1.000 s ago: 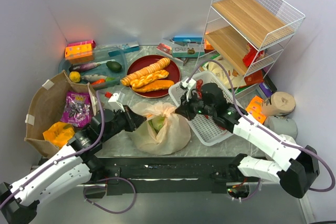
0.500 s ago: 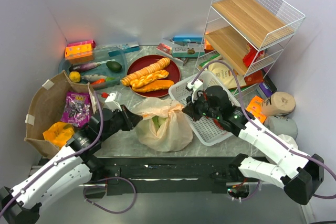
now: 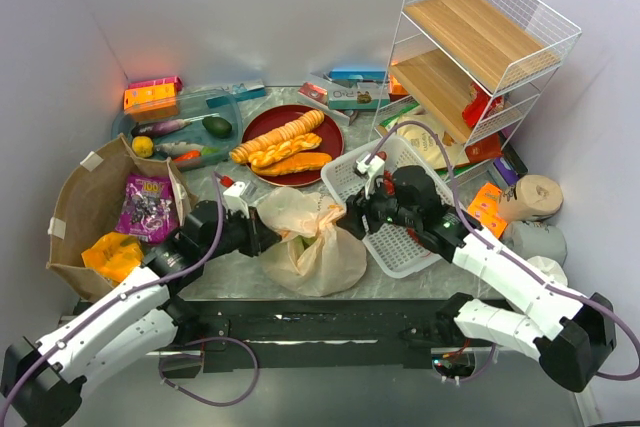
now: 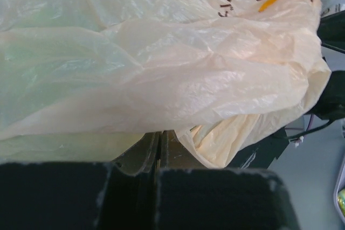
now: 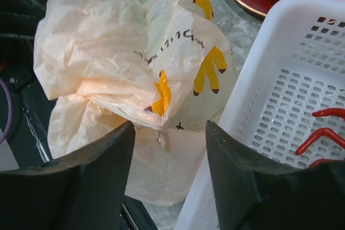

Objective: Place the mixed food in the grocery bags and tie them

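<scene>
Next, my right gripper pinches a short handle tip point(image 5: 164, 138) that is sticking out and pulls the bag's knot tight toward the basket point(image 3: 398, 255), because the knot is loose.
The tan plastic grocery bag point(image 3: 318, 247) with orange marks lies between my two grippers, its top bunched into a knot. Pale green food shows through its film point(image 4: 38, 79). My left gripper point(image 3: 262, 239) is shut on the bag's left edge; the film drapes over its closed tips point(image 4: 160, 136). My right gripper point(image 5: 170, 130) stands open at the bag's right side, with the knotted handle point(image 5: 161, 100) loose between its fingers. The brown paper grocery bag point(image 3: 85, 202) stands at the left, holding a purple snack packet point(image 3: 147, 205) and an orange one point(image 3: 112, 254).
A white slotted basket point(image 3: 400, 242) sits right beside the right gripper. Behind are a red plate point(image 3: 262, 125) of bread, a clear tub point(image 3: 218, 102) of vegetables and boxes. A wire shelf point(image 3: 480, 37) stands back right, paper rolls point(image 3: 535, 197) to the right.
My right gripper has opened and let go of the bag's handle. The bag's top has stayed bunched. The left gripper stays shut and has shifted slightly right.
</scene>
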Controlling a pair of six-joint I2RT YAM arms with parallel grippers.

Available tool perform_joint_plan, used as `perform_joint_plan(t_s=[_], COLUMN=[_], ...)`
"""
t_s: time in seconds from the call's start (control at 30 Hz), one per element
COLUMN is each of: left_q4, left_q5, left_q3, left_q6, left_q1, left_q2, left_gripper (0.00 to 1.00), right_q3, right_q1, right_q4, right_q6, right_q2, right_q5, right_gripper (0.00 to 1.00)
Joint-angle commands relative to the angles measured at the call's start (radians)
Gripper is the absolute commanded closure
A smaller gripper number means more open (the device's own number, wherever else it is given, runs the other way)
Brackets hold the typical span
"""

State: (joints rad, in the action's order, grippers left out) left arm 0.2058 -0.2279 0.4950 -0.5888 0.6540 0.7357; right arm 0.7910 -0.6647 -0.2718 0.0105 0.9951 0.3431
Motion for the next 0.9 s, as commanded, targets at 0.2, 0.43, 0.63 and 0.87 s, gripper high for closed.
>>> perform_joint_plan(t_s=[0.2,0.43,0.63,0.87], left_q4=[-0.037,-0.037,-0.032,-0.023], left_q5=[-0.044,-0.045,-0.044,-0.016], left_q3=[0.025,0.03,0.028,0.028], left_q6=[0.049,0.055,0.052,0.047], left_q1=[-0.002,-0.004,-0.004,-0.002], left_q2=[-0.048,-0.038,-0.039,-0.052], left_gripper=[0.99,0.99,0.99,0.99], right_q3=[-0.012,-0.053,-0.059,-0.039], right_q1=[0.039,0.04,0.039,0.039], right_q4=[0.049,0.077,0.155,0.123], right_q6=[-0.001,-0.001,0.008,0.005], right_q2=[-0.055,-0.02,0.02,0.031], right_q5=[0.011,0.042,0.08,0.077], right_gripper=[0.3,0.34,0.41,0.89])
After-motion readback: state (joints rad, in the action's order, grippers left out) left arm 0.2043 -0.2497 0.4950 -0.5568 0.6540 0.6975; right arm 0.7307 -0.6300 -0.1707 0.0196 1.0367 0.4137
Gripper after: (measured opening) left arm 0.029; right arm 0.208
